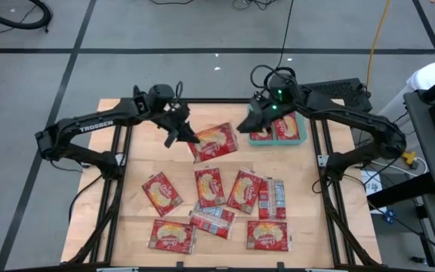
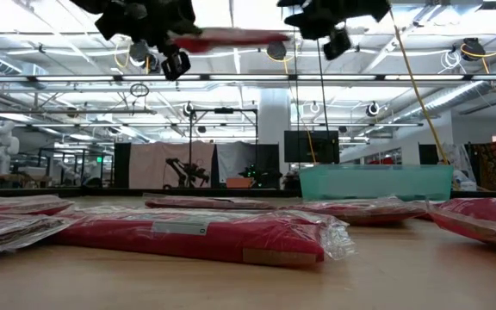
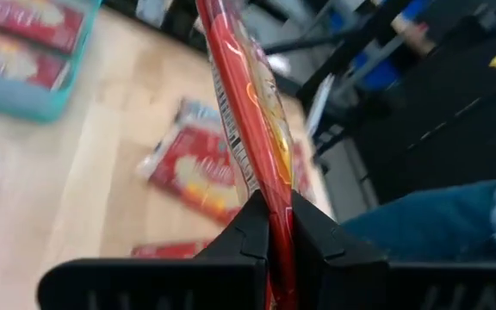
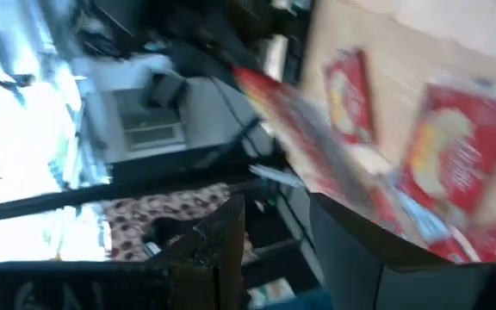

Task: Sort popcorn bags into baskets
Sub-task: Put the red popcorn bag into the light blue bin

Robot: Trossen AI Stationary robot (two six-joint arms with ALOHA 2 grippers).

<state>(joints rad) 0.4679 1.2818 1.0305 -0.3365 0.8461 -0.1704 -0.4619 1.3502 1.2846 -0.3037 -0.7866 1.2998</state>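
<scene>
The robot's left gripper holds the bag by its short edge (image 1: pixel 193 153), so the right gripper should take the bag's loose end (image 1: pixel 232 137) and turn the bag to offer its long side.
My left gripper (image 1: pixel 186 138) is shut on a red popcorn bag (image 1: pixel 216 142) and holds it high over the far middle of the table; the low view shows this bag (image 2: pixel 231 37) lying level in the air. My right gripper (image 1: pixel 251 121) is open. It hovers just right of the held bag, at the left end of the teal basket (image 1: pixel 303 140), and touches nothing. Two red bags (image 1: pixel 286 128) lie flat in the basket. Several more bags (image 1: pixel 210 187) lie flat on the near half of the table. My left gripper pinches the held bag between its two fingers (image 3: pixel 252 231) at the bag's left edge (image 3: pixel 275 202). The fingers come level from the table's left side. The bag is lifted clear and sticks out level toward the basket, picture side up.
The basket (image 2: pixel 377 182) stands at the table's far right, by the right arm's base. Bags (image 1: pixel 161 193) (image 1: pixel 267 236) crowd the near middle, some overlapping, two showing red-and-silver backs (image 1: pixel 272 198). Bare wood shows at the table's left side and far left.
</scene>
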